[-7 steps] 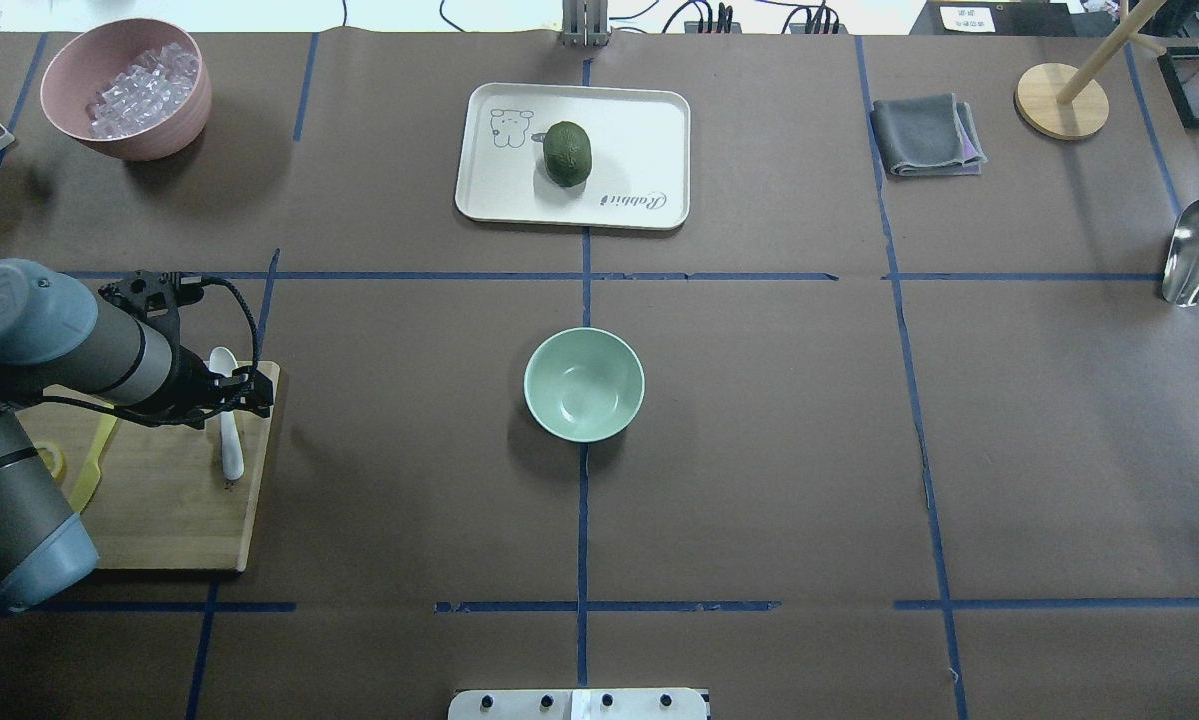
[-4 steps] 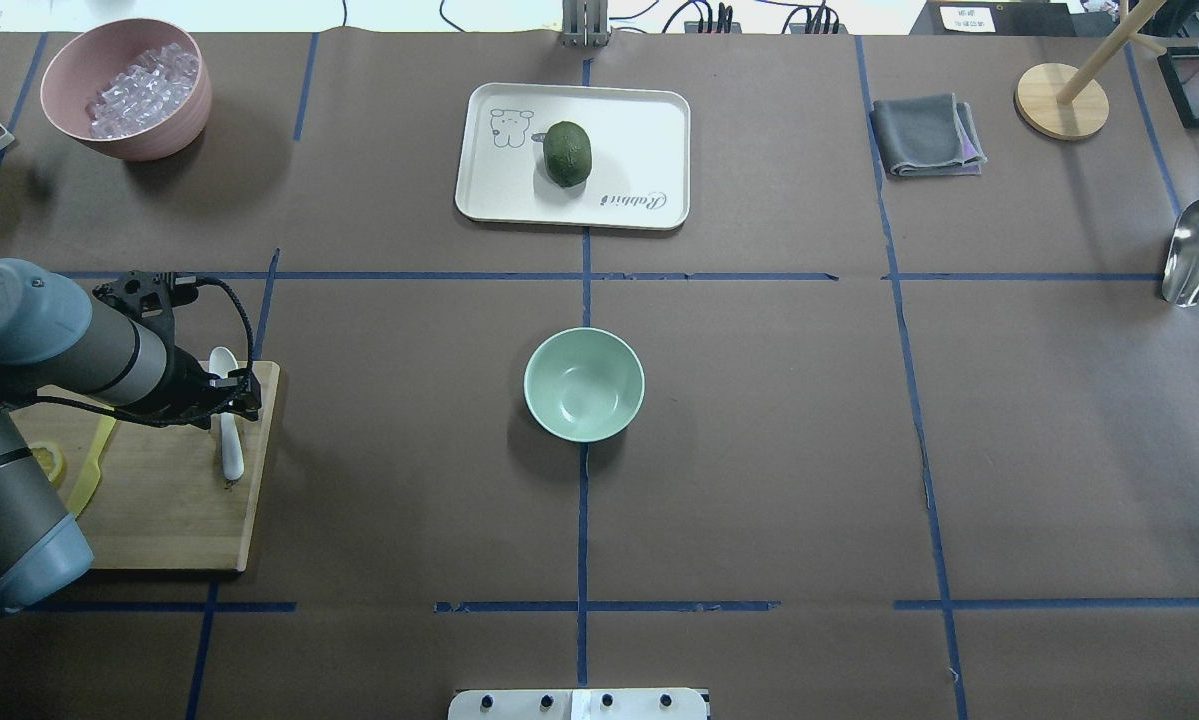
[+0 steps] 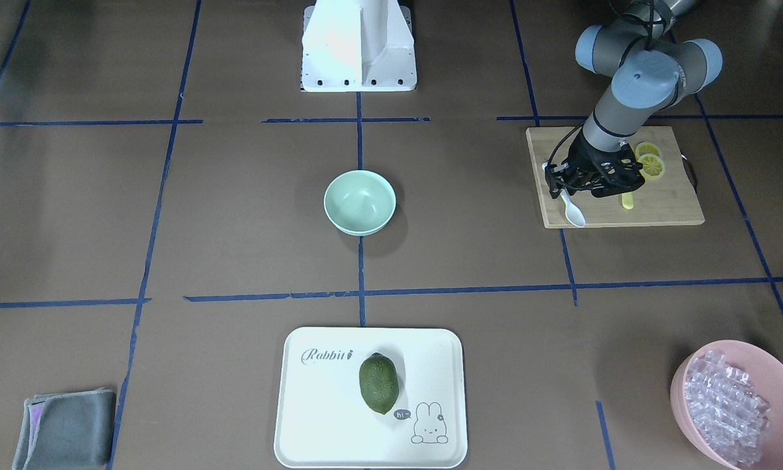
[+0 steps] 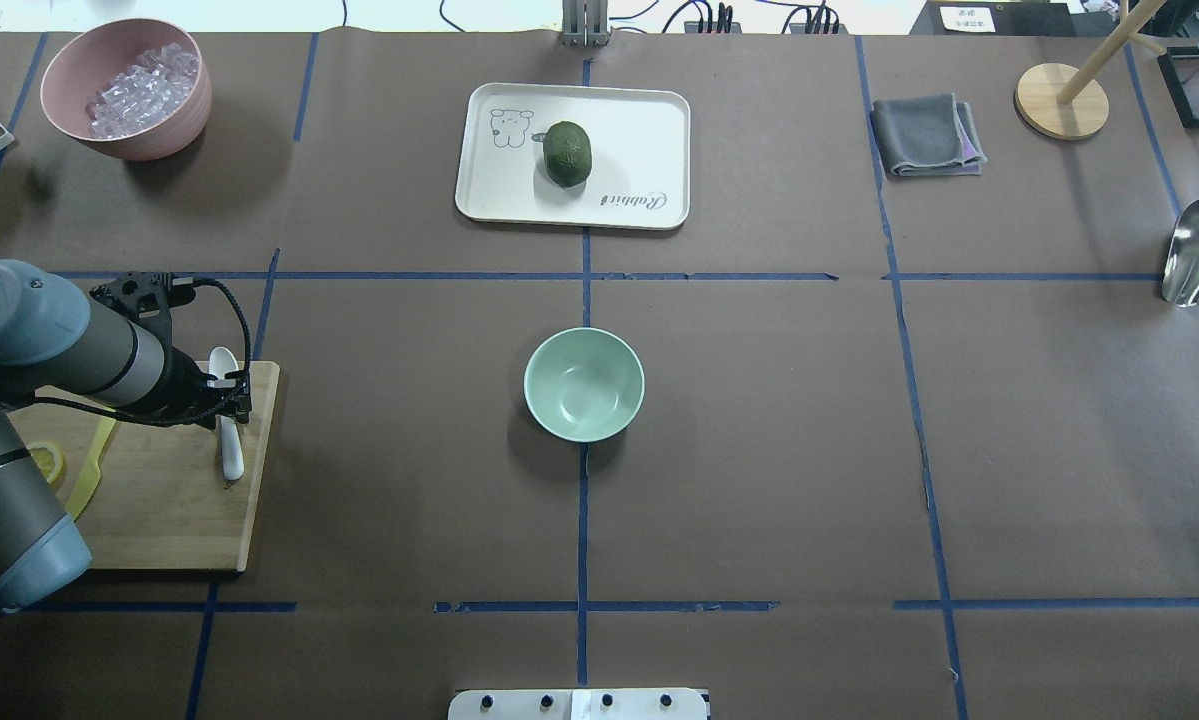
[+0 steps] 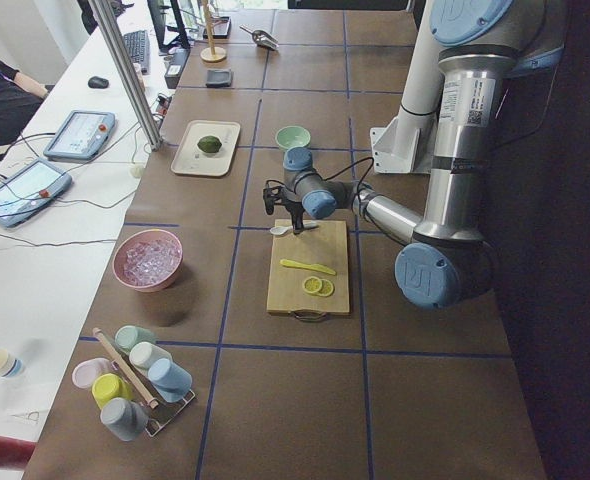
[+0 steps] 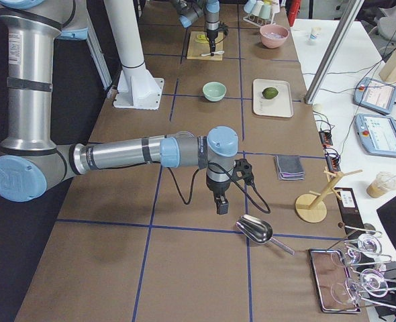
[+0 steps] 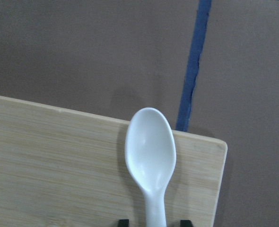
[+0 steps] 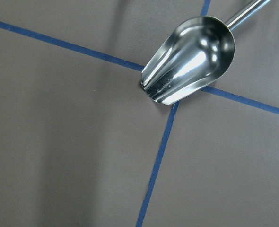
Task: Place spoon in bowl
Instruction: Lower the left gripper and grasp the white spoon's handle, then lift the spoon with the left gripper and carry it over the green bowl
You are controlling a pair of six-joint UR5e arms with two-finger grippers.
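My gripper will lower the white spoon [image 3: 573,212] into the mint-green bowl [image 3: 359,203], and the spoon's handle will then rest over the bowl's rim, because the spoon looks as long as the bowl is wide.
The white spoon [image 4: 227,445] lies on the wooden cutting board [image 4: 179,500] at the table's left, scoop pointing away from the robot. In the left wrist view its scoop [image 7: 150,149] sits at the board's far corner. My left gripper [image 4: 231,405] is low over the spoon's handle, partly open and closing on it. The fingertips [image 7: 123,222] stand either side of the handle without touching it. The mint-green bowl [image 4: 584,385] stands empty at the table's middle, also in the front view [image 3: 359,201]. My right gripper [image 6: 221,206] hangs near a metal scoop; I cannot tell its state.
A yellow knife [image 4: 94,465] and lemon slices [image 3: 649,160] lie on the board. A pink bowl [image 4: 124,88] of clear cubes stands far left. A white tray [image 4: 639,130] holds a green fruit [image 4: 567,153]. A grey cloth [image 4: 925,135] and the metal scoop [image 8: 191,59] are on the right.
My left gripper has drawn back a little toward the left of the overhead view, ending centred over the spoon's handle. The spoon and bowl have not moved.
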